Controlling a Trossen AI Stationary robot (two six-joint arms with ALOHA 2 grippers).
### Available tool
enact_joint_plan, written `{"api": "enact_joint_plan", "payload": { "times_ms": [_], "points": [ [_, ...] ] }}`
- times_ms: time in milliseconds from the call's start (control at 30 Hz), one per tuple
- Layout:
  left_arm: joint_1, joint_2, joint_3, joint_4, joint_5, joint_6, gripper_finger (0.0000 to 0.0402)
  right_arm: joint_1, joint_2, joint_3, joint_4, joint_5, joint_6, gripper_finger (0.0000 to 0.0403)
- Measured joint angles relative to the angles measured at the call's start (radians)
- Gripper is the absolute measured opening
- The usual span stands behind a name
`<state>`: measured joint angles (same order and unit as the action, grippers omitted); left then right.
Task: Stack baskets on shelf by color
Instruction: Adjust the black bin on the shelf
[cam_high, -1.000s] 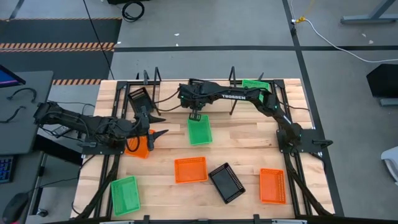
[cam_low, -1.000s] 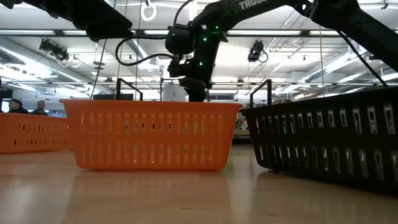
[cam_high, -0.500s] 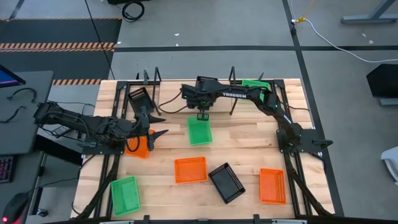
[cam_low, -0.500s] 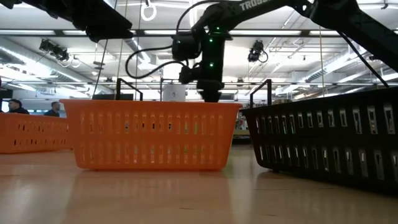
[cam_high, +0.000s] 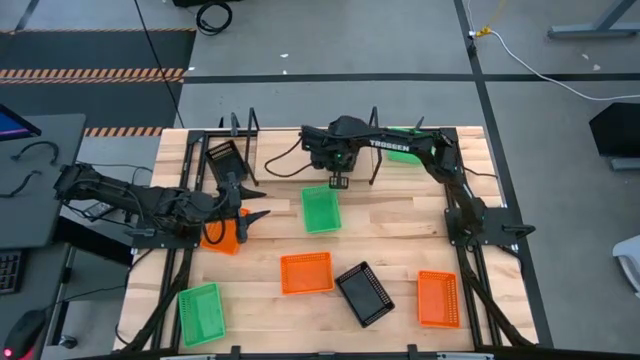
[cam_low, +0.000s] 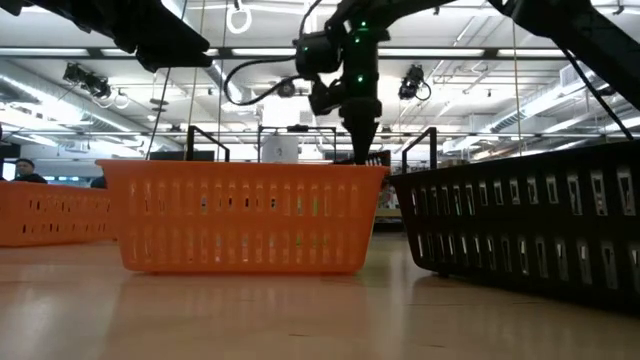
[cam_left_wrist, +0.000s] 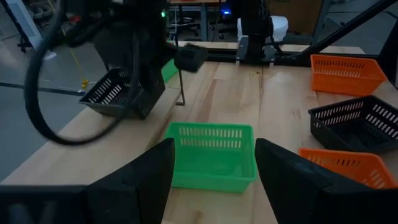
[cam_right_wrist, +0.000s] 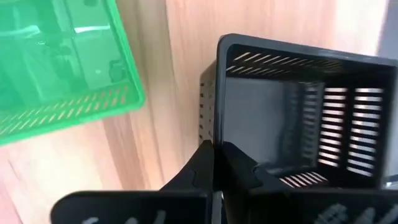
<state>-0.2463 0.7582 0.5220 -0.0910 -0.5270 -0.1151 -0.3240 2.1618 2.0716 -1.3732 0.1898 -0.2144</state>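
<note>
The black basket hangs too far toward the shelf's middle, so next my right gripper brings it beside the upright near the shelf's green basket and lets go.
My right gripper points down just beyond the far end of a green basket lying on the table. It is shut on a black basket, which sits under the arm on the far side. My left gripper waits open at the table's left, above an orange basket. The shelf runs along the far edge. One green basket sits at its right end and one black basket at its left. My right gripper pinches the black basket's near side wall from above, pointing down. One finger is inside the basket and one is outside. In the left wrist view the basket hangs tilted under the arm. I cannot tell whether its far part rests on anything.
On the near half of the table lie an orange basket, a black basket, another orange basket and a green basket. Bare wood shows right of the middle green basket. A shelf upright stands close by the right gripper.
My right gripper has moved toward the table's right along the far part, from above the green basket's far end to a spot just right of it. It stays shut and carries the black basket along. The green basket has stayed in place.
</note>
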Motion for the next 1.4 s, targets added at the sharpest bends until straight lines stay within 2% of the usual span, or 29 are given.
{"api": "enact_joint_plan", "payload": {
  "times_ms": [167,367,567,767,1000,1400],
  "points": [
    [0.0,0.0,0.0,0.0,0.0,-0.005,0.0231,-0.033,-0.023,0.0,-0.034,0.022,0.026,0.0012],
    [0.0,0.0,0.0,0.0,0.001,-0.006,0.0231,-0.047,-0.022,-0.008,-0.022,-0.002,0.024,0.0012],
    [0.0,0.0,0.0,0.0,0.001,-0.006,0.0231,-0.053,-0.021,-0.109,-0.006,-0.016,0.007,0.0012],
    [0.0,0.0,0.0,0.004,0.001,-0.006,0.0231,-0.053,-0.025,-0.198,0.03,0.015,-0.021,0.0012],
    [0.0,0.0,0.0,0.004,0.001,-0.006,0.0231,-0.054,-0.037,-0.203,0.056,0.014,-0.041,0.0012],
    [0.0,0.0,0.0,0.004,0.001,-0.012,0.0231,-0.05,-0.152,-0.204,0.079,-0.047,-0.03,0.0012]
  ]
}}
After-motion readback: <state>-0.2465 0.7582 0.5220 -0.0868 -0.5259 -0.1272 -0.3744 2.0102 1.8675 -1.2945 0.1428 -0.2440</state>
